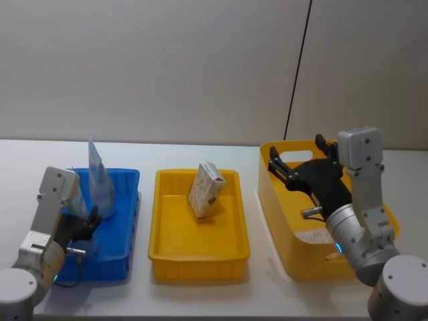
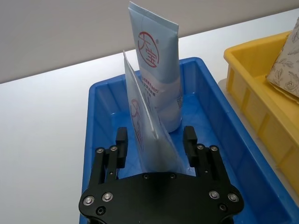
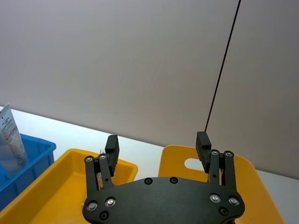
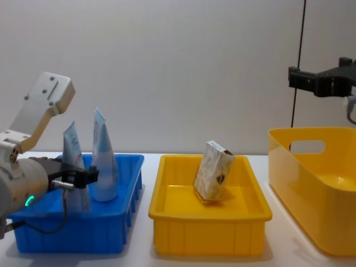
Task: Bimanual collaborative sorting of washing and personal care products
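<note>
The tall squeeze tube is standing straight up in the blue bin, so I expect it to stay upright and unbent when I carry it low down.
In the blue bin [image 1: 127, 177] a pale blue squeeze tube [image 2: 149, 126] stands upright, and my left gripper [image 2: 155, 140] is open with a finger on each side of it, small gaps showing. Just behind the first tube stands another pale blue tube [image 2: 159, 79] with a red logo. From the chest, the two tubes [image 4: 103, 161] stand side by side by the left gripper [image 4: 83, 177]. A marbled beige carton [image 1: 204, 190] leans in the yellow tray [image 1: 200, 264]. Over the tall yellow bin [image 1: 294, 261] my right gripper [image 1: 296, 147] hangs open and holds nothing.
The three containers stand in a row on the white table, blue at the left, tray in the middle, tall bin at the right. A grey wall with a thin black cable [image 1: 297, 73] runs behind. Bare tabletop lies in front of the containers.
</note>
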You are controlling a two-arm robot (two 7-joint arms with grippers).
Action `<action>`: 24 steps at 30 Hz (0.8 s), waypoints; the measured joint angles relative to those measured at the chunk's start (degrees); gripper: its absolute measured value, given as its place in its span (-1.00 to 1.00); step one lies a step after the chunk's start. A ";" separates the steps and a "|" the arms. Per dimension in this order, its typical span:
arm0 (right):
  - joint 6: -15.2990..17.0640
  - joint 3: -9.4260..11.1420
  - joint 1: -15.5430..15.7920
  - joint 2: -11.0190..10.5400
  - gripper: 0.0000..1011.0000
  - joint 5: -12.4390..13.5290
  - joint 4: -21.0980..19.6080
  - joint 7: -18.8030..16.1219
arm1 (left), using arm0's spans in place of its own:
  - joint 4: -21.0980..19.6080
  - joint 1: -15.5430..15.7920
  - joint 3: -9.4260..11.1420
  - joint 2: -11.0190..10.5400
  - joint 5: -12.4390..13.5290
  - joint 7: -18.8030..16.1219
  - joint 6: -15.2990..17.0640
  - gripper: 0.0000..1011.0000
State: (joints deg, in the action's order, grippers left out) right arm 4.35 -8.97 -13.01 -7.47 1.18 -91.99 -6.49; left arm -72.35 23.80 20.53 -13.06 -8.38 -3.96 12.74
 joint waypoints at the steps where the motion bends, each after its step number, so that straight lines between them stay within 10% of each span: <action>1: 0.00 0.00 0.00 0.00 0.99 0.00 0.00 0.00 | 0.15 0.06 -0.02 0.05 0.06 0.02 -0.04 0.39; 11: 0.00 0.00 0.00 0.00 0.99 0.00 0.00 0.00 | 1.43 0.63 -0.04 0.45 0.74 0.40 -0.51 -0.22; 24: 0.00 0.00 0.00 0.00 0.99 0.00 0.00 0.00 | 0.54 0.74 -0.01 0.38 1.60 1.63 -2.09 -0.42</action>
State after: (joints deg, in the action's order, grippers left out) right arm 4.35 -8.97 -13.01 -7.47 1.18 -91.99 -6.49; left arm -71.81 24.54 20.51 -12.69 -6.77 -2.33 10.65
